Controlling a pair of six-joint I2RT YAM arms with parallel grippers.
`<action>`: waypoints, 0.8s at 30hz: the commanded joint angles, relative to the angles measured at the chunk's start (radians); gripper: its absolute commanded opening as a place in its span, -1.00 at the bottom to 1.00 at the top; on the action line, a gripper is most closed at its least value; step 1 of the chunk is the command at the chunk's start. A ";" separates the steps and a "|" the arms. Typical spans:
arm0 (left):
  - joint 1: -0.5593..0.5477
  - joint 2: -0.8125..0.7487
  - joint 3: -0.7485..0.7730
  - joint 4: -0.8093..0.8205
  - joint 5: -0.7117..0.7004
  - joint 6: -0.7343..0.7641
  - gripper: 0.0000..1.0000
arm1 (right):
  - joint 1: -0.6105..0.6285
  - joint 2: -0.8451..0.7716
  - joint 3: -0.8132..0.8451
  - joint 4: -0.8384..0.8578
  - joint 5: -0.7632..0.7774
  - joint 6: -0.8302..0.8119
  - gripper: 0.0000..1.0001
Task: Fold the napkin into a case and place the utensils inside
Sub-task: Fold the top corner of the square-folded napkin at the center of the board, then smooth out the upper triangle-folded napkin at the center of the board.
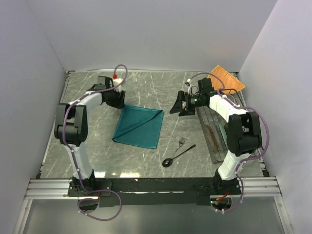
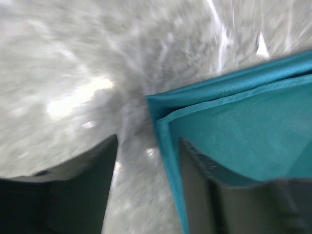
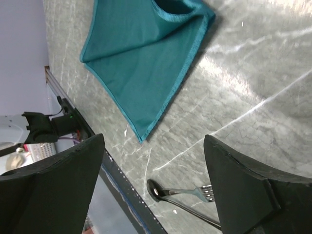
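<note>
A crease runs at a slant across the napkin (image 1: 139, 127) to its gaping corner, so my right gripper needs to return to the napkin's raised fold there (image 1: 159, 113) and neaten it before it gets the utensils.
The teal napkin (image 1: 139, 126) lies folded flat mid-table; it also shows in the left wrist view (image 2: 243, 112) and the right wrist view (image 3: 141, 58). My left gripper (image 1: 118, 99) is open at the napkin's far-left corner. In its wrist view (image 2: 148, 146) the napkin's edge runs between the jaws, with one finger over the cloth. My right gripper (image 1: 183, 105) is open and empty above the table, right of the napkin (image 3: 153, 141). The silver fork (image 1: 181, 142) and the dark spoon (image 1: 178, 156) lie together near the front, also in the right wrist view: fork (image 3: 195, 191), spoon (image 3: 156, 187).
An orange woven cloth (image 1: 225, 78) lies at the far right corner. A long grey tray (image 1: 214, 134) runs along the right side under my right arm. A small white fitting with a red top (image 1: 115, 76) is mounted on my left gripper. Walls close three sides.
</note>
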 commanded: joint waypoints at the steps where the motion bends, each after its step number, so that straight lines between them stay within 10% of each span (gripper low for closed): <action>1: 0.084 -0.191 0.028 0.034 0.068 -0.104 0.25 | 0.008 -0.016 0.105 -0.013 0.008 -0.048 0.91; 16: 0.134 -0.737 -0.369 0.103 0.279 -0.389 0.93 | 0.118 0.082 0.255 0.157 0.038 0.025 1.00; 24: 0.134 -0.774 -0.641 0.399 0.480 -0.677 0.93 | 0.244 0.228 0.349 0.224 0.019 0.067 1.00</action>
